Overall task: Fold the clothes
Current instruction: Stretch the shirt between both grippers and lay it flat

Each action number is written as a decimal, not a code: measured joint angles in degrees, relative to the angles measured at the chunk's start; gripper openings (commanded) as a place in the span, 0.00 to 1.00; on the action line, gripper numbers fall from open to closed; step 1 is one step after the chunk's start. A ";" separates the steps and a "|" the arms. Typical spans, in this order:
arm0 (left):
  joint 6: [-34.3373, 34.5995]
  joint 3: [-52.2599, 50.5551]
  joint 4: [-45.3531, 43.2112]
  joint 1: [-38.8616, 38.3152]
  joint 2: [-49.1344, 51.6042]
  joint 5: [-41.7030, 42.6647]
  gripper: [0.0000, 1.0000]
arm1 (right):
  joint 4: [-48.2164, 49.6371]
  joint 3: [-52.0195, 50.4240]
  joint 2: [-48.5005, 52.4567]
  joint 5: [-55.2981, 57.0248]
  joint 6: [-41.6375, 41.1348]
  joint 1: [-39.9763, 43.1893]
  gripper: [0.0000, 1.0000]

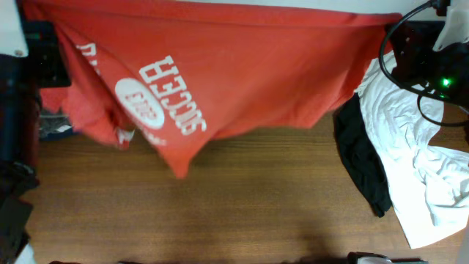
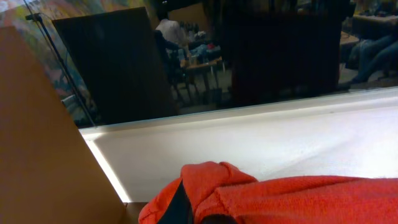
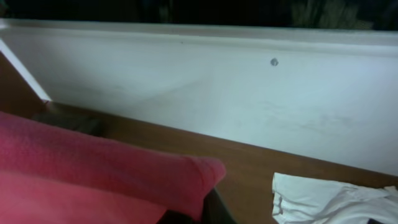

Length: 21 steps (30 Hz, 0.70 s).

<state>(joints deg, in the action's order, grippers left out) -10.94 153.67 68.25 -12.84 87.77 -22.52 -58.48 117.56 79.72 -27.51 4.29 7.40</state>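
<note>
The red T-shirt's side [image 1: 101, 106] hangs in a bunch below my left gripper, so I should set the T-shirt down and grasp its loose end there [image 1: 117, 136] with that gripper.
A red T-shirt [image 1: 242, 66] with white "SOCCER" lettering hangs stretched across the back of the table, held up by both top corners. Its lower part droops to a point near the table's middle left. My left gripper [image 2: 214, 214] is shut on a bunched corner of the red T-shirt [image 2: 280, 196], and only a dark finger edge shows. My right gripper [image 3: 199, 214] is shut on the other corner of the red T-shirt [image 3: 93, 174]. In the overhead view both grippers show at the cloth's top corners.
A white garment [image 1: 421, 161] and a black garment [image 1: 363, 165] lie piled at the table's right side; the white one also shows in the right wrist view [image 3: 329, 199]. Black cables [image 1: 410, 51] hang at the right arm. Dark clothes [image 1: 15, 198] sit at the left edge. The wooden table [image 1: 242, 213] stretches in front.
</note>
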 measured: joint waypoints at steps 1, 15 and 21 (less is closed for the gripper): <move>0.00 0.09 -0.02 0.00 0.79 0.00 0.00 | 0.20 0.02 2.03 -0.52 0.02 -0.02 0.04; -5.88 -0.55 -19.08 5.35 26.49 2.64 0.01 | 28.65 0.02 25.09 -0.63 3.08 -4.94 0.04; -3.17 -0.17 10.82 5.38 34.32 7.13 0.18 | 6.93 -0.39 33.51 -0.42 3.19 -4.92 0.04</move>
<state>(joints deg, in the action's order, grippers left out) -14.11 153.49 79.07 -7.46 122.08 -15.40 -51.55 117.16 113.23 -27.92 7.49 2.48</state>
